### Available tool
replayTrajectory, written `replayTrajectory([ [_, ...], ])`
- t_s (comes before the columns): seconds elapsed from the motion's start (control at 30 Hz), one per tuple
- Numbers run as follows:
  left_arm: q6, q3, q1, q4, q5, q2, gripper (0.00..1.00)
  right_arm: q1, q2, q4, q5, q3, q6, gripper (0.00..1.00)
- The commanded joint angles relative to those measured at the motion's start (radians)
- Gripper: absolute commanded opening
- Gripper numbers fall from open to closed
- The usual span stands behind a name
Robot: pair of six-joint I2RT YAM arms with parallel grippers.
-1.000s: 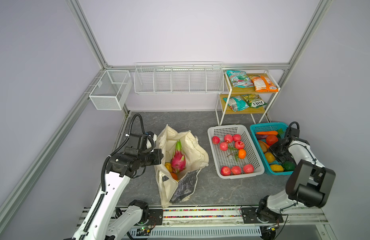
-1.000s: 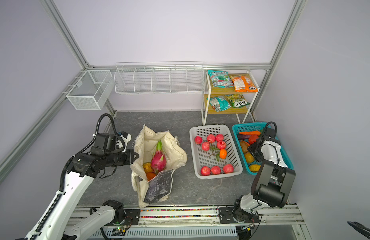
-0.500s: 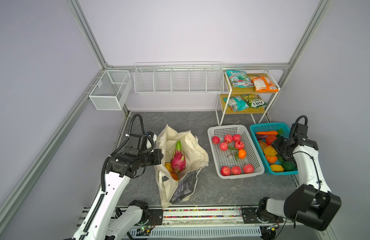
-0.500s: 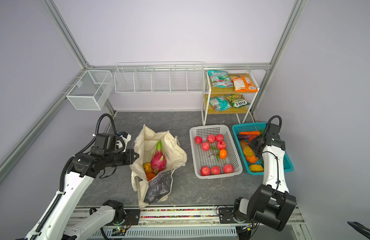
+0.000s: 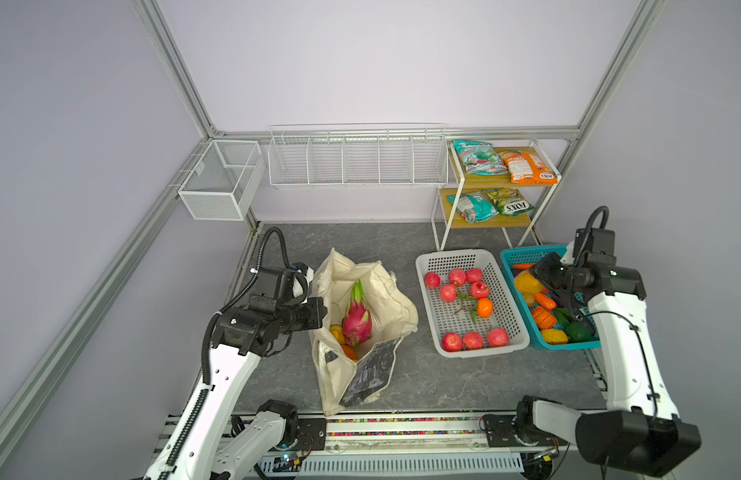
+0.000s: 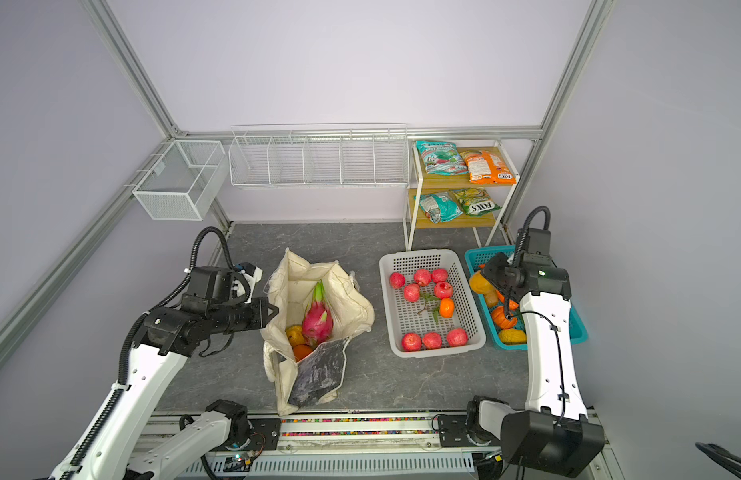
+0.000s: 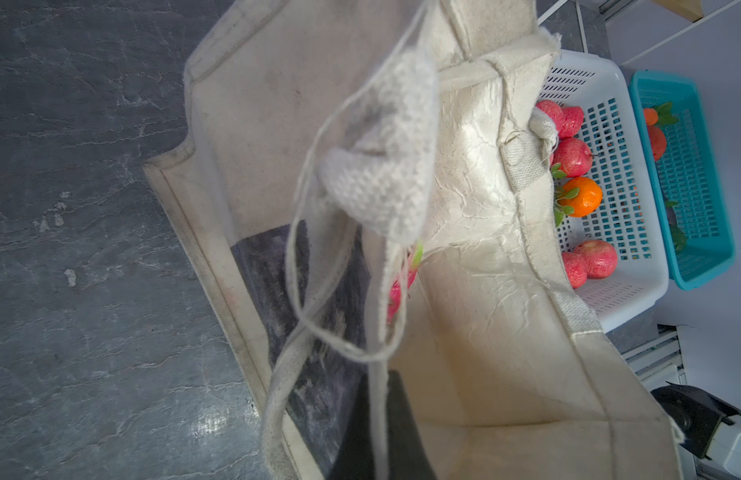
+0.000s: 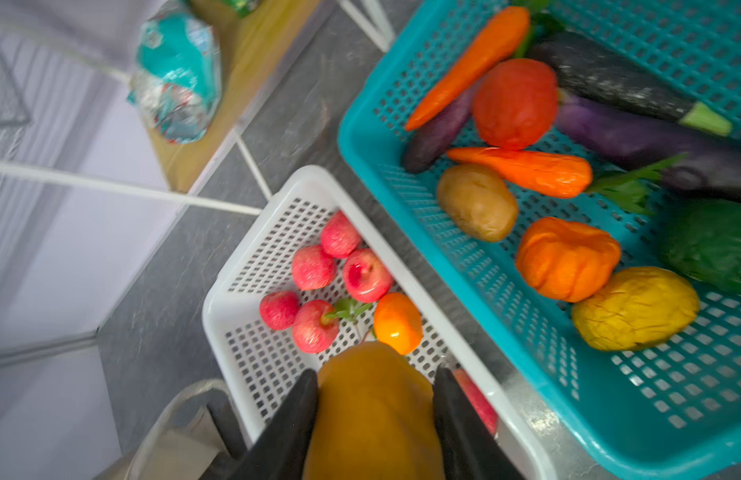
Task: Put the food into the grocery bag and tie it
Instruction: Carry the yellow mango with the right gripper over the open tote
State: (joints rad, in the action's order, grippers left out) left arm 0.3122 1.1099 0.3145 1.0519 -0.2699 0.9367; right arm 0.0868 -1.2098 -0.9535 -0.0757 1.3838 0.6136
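Note:
My right gripper keeps going toward the grocery bag's opening (image 5: 373,294), which my left gripper is holding wide, and releases the yellow-orange fruit low (image 5: 336,333) beside the dragon fruit.
The cream grocery bag (image 5: 395,299) (image 6: 354,305) (image 7: 485,199) stands open on the grey floor. Inside it lie a pink dragon fruit (image 5: 356,322) (image 6: 317,322), a yellow fruit (image 5: 336,332) and an orange (image 5: 349,351). My left gripper (image 5: 320,312) (image 6: 273,309) (image 7: 379,399) is shut on a cream strip at the bag's left rim. Above the inner edge of the teal basket (image 5: 522,254), my right gripper (image 5: 531,279) (image 6: 485,277) (image 8: 375,374) is shut on a smooth yellow-orange fruit (image 8: 373,415). An orange snack packet (image 5: 526,166) (image 6: 487,166) lies on the rack's top shelf.
A white perforated basket (image 5: 456,252) (image 8: 256,365) of red fruit and one orange sits between the bag and the teal basket (image 8: 505,374), which holds vegetables. The shelf rack (image 5: 489,222) stands at the back right. Two wire baskets (image 5: 356,158) (image 5: 219,183) hang on the walls.
My right gripper has risen out of the teal basket with the yellow-orange fruit and swung towards the white basket. The left arm and the bag have not moved.

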Motion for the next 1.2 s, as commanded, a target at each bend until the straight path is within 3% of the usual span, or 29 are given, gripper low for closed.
replayTrajectory([
  [0.0,0.006,0.016,0.001,-0.013,-0.004,-0.004,0.0,-0.131,0.011,-0.033,0.006,0.072,0.033,0.37],
  [0.3,0.008,0.02,0.001,0.002,0.009,-0.009,0.0,-0.645,-0.093,0.051,0.129,0.231,0.079,0.37],
  [0.5,0.013,0.023,0.001,0.017,0.022,-0.021,0.0,-0.875,-0.235,0.141,0.13,0.293,0.094,0.37],
  [0.83,0.002,0.036,0.001,0.078,0.073,-0.057,0.0,-1.058,-0.547,0.253,0.014,0.432,0.119,0.37],
  [1.17,0.005,0.034,-0.012,0.122,0.138,-0.085,0.0,-1.142,-0.773,0.301,-0.057,0.528,0.154,0.37],
])
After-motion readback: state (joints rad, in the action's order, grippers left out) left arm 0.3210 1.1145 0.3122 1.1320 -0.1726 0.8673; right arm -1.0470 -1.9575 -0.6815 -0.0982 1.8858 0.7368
